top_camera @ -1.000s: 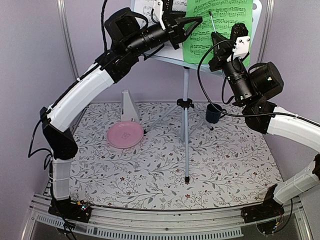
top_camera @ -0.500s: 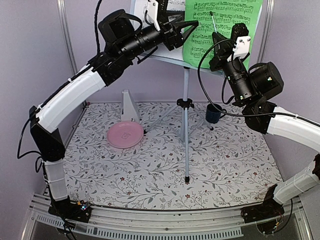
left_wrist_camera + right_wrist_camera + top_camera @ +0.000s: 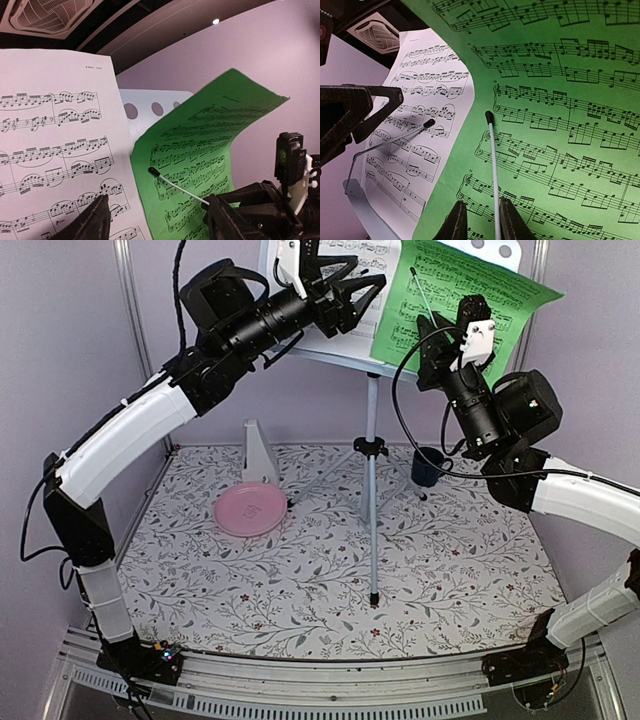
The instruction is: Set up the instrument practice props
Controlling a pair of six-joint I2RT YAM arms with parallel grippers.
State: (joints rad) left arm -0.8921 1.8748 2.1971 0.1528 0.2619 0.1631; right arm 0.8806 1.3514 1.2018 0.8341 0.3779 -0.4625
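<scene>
The green sheet's top [image 3: 240,94] is curling off the stand. Next, my right gripper pushes it back while my left gripper gets to the green sheet's lower corner [image 3: 377,357].
The pale blue-grey music stand [image 3: 500,252] on its silver tripod [image 3: 372,490] holds a white sheet [image 3: 385,258] on the left and a green sheet [image 3: 470,295] on the right. The green sheet is tilted, its top leaning right. My left gripper [image 3: 365,302] is wide open in front of the white sheet [image 3: 55,140] and touches nothing. My right gripper [image 3: 482,210] is slightly open at the green sheet's [image 3: 560,100] lower part. The stand's thin white retainer rod [image 3: 492,160] runs between its fingers. The white metronome [image 3: 258,452] stands on the table at the back left.
A pink plate [image 3: 250,510] lies in front of the metronome. A dark blue mug [image 3: 428,467] stands behind the tripod's right leg. A second retainer rod [image 3: 395,137] lies across the white sheet [image 3: 425,80]. The table has a floral cloth [image 3: 450,580].
My left gripper has drawn back left, away from the green sheet's edge. The green sheet has swung clockwise, its top now leaning right. My right gripper has shifted slightly down and left.
</scene>
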